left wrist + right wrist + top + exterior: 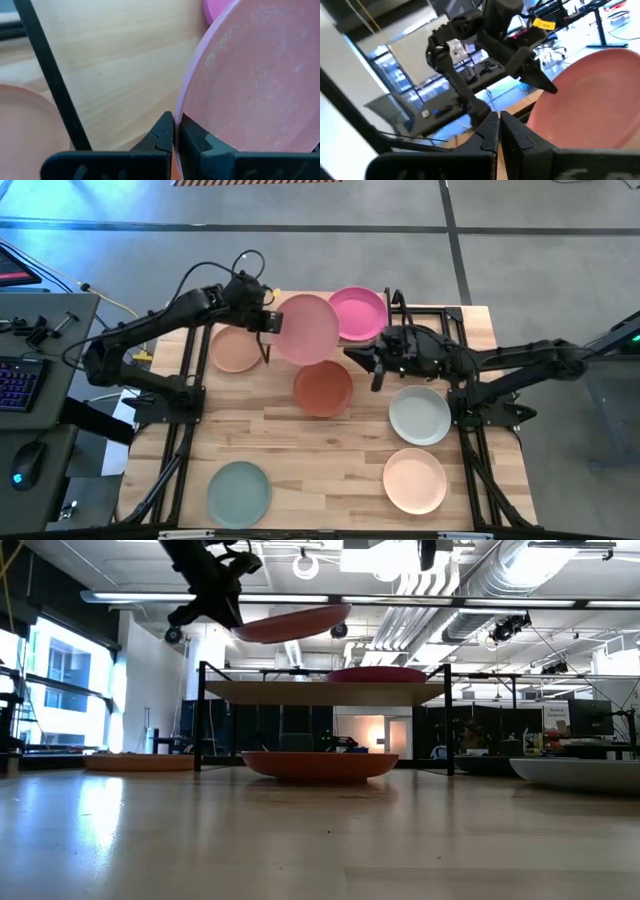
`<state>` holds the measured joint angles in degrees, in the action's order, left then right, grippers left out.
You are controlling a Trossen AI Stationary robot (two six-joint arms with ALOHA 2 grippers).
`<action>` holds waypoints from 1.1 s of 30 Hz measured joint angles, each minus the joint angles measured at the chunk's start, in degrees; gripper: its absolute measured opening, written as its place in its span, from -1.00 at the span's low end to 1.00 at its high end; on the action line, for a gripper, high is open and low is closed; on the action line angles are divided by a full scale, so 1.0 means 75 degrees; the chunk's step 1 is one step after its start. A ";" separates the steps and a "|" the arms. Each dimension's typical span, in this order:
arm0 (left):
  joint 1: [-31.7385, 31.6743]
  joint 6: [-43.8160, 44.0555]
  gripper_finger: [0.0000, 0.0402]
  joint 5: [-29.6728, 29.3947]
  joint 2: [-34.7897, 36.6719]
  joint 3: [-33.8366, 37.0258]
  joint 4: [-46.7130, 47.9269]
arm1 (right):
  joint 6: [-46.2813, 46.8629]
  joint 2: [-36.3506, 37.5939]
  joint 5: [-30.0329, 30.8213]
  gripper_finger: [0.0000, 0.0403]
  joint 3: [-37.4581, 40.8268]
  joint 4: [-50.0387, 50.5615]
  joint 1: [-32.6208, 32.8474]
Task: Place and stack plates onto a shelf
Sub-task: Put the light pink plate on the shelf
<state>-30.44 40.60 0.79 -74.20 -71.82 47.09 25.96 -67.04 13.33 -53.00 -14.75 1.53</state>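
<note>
The light pink plate's rim stands free opposite my left gripper. My right gripper should keep moving closer and next open its still shut fingers, until they are on both sides of that rim point(337, 335).
My left gripper point(264, 320) is shut on a light pink plate point(308, 328), which it carries above the shelf point(320, 692). A magenta plate point(358, 313) lies on the shelf's top, seen also in the low view point(378, 674). A terracotta plate point(322, 388) rests on the table in front of the shelf. My right gripper point(355, 355) hovers shut and empty to the right of the pink plate, pointing toward the left arm; its shut fingers point(498, 131) show in the right wrist view. My left gripper pinches the pink plate's rim point(181, 112) at the plate's left edge between its two fingers. The fingers come from the table's left, slanting down. The plate point(290, 622) hangs almost level, lifted clear above the shelf top.
A peach plate point(236, 348) lies on the table left of the shelf, by a black shelf leg point(50, 75). On the right lie a pale grey-white plate point(420, 415) and a cream-peach plate point(414, 480); a sage green plate point(238, 493) lies near left.
</note>
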 joint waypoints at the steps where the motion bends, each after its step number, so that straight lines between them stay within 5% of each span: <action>1: -0.0019 -0.0031 -1.00 0.0012 -0.0009 -0.0042 0.0020 | -0.0071 -0.0128 0.0105 -1.00 -0.0401 0.0578 -0.0048; 7: -0.0049 -0.0022 -1.00 0.0061 -0.0008 -0.0142 0.0046 | 0.0764 -0.1282 0.1668 -1.00 -0.3047 0.5108 -0.0614; 11: -0.0049 0.0086 -1.00 0.0029 -0.0008 -0.0142 0.0308 | 0.1079 -0.1961 0.1860 -1.00 -0.4391 0.6675 -0.1062; 18: -0.0049 0.0158 -1.00 0.0018 -0.0008 -0.0142 0.0365 | 0.1069 -0.2626 0.1526 -0.78 -0.5806 0.7150 -0.1403; 27: -0.0046 0.0175 -1.00 0.0007 -0.0008 -0.0142 0.0367 | 0.2087 -0.3242 0.1058 -0.12 -0.5863 0.7797 -0.1657; 33: -0.0046 0.0175 -1.00 0.0007 -0.0008 -0.0142 0.0347 | 0.2175 -0.3495 0.1297 0.06 -0.5861 0.8219 -0.1660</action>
<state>-30.79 41.91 0.84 -74.26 -72.88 49.69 42.27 -93.25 23.06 -96.96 46.89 -10.92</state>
